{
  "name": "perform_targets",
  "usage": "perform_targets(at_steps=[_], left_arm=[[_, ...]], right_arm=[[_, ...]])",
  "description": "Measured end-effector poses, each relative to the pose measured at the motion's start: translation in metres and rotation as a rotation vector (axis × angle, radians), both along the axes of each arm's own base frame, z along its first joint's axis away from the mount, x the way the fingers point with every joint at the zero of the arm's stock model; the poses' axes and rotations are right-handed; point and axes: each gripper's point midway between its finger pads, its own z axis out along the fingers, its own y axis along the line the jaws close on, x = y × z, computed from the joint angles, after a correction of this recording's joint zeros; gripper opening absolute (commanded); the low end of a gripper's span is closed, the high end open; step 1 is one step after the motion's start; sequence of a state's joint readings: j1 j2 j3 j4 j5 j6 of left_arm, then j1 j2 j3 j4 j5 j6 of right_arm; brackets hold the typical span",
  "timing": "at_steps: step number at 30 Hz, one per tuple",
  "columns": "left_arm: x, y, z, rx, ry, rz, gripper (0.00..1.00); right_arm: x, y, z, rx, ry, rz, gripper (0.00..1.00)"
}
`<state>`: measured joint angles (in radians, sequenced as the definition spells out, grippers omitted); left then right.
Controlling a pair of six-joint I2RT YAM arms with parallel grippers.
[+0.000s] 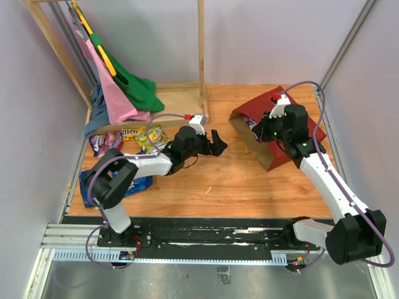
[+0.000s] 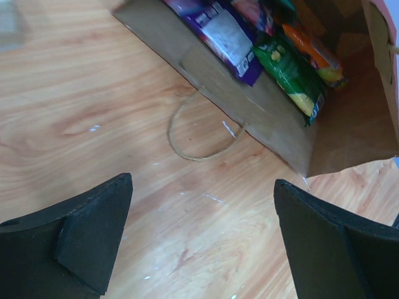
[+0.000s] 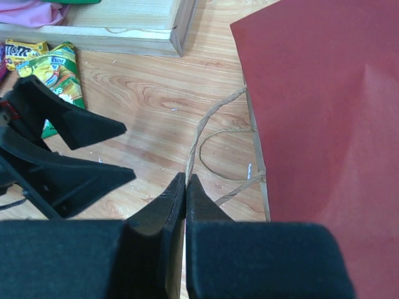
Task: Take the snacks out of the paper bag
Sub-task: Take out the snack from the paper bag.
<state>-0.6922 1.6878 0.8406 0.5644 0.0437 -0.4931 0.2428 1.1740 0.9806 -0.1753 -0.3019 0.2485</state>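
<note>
I continue to move my left gripper inward and close it on the purple and green packets (image 2: 263, 71), as my right gripper is holding the bag's opening (image 1: 251, 138) open toward the fingers.
The dark red paper bag (image 1: 278, 121) lies on its side at the right, its brown mouth (image 2: 280, 118) facing my left gripper. Inside it lie a purple packet (image 2: 225, 34), a green packet (image 2: 292, 73) and an orange packet (image 2: 313, 55). My left gripper (image 1: 216, 144) is open and empty, low over the wood just short of the mouth; it also shows in its own view (image 2: 202, 237). My right gripper (image 3: 187, 179) is shut on the upper string handle (image 3: 202, 128) of the bag (image 3: 324, 106). The lower handle (image 2: 198, 136) lies on the table.
On the left of the table lie a purple packet (image 1: 105, 142), a yellow packet (image 1: 132, 133), a yellow-green packet (image 1: 154, 138) and a blue chip bag (image 1: 121, 184) under my left arm. A wooden rack (image 1: 181, 99) with pink and green garments (image 1: 128, 87) stands behind.
</note>
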Motion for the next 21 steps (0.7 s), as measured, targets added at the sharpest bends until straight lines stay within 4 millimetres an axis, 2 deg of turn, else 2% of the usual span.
perform_targets(at_steps=[5,14,21], left_arm=[[-0.003,-0.034,-0.017,-0.017,0.051,-0.052,0.99],[0.005,-0.092,-0.007,-0.120,0.074,-0.125,0.94],[0.011,-0.123,-0.027,-0.198,0.171,-0.171,0.90]], right_arm=[[-0.002,-0.005,-0.002,-0.015,-0.007,-0.022,0.01],[-0.002,-0.021,0.001,-0.046,-0.044,-0.101,0.01],[-0.004,-0.033,0.000,-0.062,-0.054,-0.160,0.01]])
